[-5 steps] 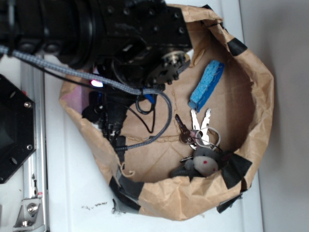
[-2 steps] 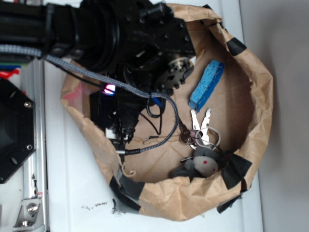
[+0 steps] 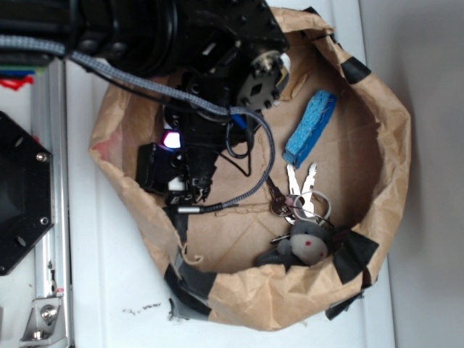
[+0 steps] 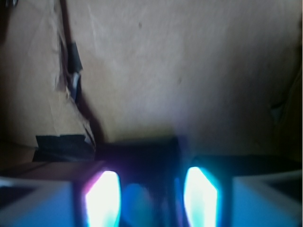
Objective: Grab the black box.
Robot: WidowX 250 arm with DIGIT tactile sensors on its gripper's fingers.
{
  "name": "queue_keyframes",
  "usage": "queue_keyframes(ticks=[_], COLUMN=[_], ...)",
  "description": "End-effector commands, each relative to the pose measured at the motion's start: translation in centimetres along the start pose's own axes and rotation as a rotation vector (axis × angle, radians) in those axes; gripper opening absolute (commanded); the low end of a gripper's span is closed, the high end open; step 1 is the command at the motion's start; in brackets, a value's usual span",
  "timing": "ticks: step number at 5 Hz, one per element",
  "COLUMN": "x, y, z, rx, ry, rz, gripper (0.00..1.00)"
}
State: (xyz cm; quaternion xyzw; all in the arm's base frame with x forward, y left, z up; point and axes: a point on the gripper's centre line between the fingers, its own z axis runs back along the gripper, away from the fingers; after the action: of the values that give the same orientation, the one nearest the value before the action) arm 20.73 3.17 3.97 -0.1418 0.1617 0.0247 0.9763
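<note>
The robot's gripper should open and pull the black box point(image 3: 154, 168) toward the bag's middle point(image 3: 235, 190) before it grips the black box, because the black box is up against the side of the brown paper bag.
The black box point(image 3: 151, 165) is a small glossy black block inside the brown paper bag point(image 3: 395, 152), near its left wall. My gripper point(image 3: 190, 181) reaches down from the black arm right beside it, with a pink light glowing above. In the wrist view the black box point(image 4: 142, 156) fills the gap between my two glowing fingers point(image 4: 106, 198), and the gripper point(image 4: 151, 191) looks shut on it. The box's lower part is hidden by glare and blur.
A blue sponge point(image 3: 310, 127), a bunch of keys point(image 3: 299, 197) and a grey plush toy point(image 3: 304, 243) lie in the bag's right half. Black tape patches point(image 3: 354, 255) mark its rim. A braided cable point(image 3: 255, 181) hangs from the arm. A black hexagonal plate point(image 3: 18, 192) sits left.
The arm has shifted to the right and turned, and the gripper moved right inside the bag. The black box moved with it, away from the bag's left wall.
</note>
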Motion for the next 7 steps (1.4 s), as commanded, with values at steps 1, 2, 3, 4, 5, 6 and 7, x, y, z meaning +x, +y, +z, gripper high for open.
queue_keyframes(ticks=[1,2,3,4,5,6,7], x=[2.0,2.5,2.4,1.6,0.2,0.0,0.2], y=[1.3,0.9,0.4,0.5,1.1,1.6,2.3], z=[2.9,4.9,6.6,6.0,4.4,2.4,0.5], rx=[0.001,-0.018,-0.033,0.033,0.091,0.128,0.113], ry=[-0.07,-0.144,-0.189,-0.152,-0.078,-0.041,0.032], rz=[0.009,0.022,0.036,0.022,0.003,-0.016,-0.007], gripper=[0.0,0.0,0.0,0.92,1.0,1.0,1.0])
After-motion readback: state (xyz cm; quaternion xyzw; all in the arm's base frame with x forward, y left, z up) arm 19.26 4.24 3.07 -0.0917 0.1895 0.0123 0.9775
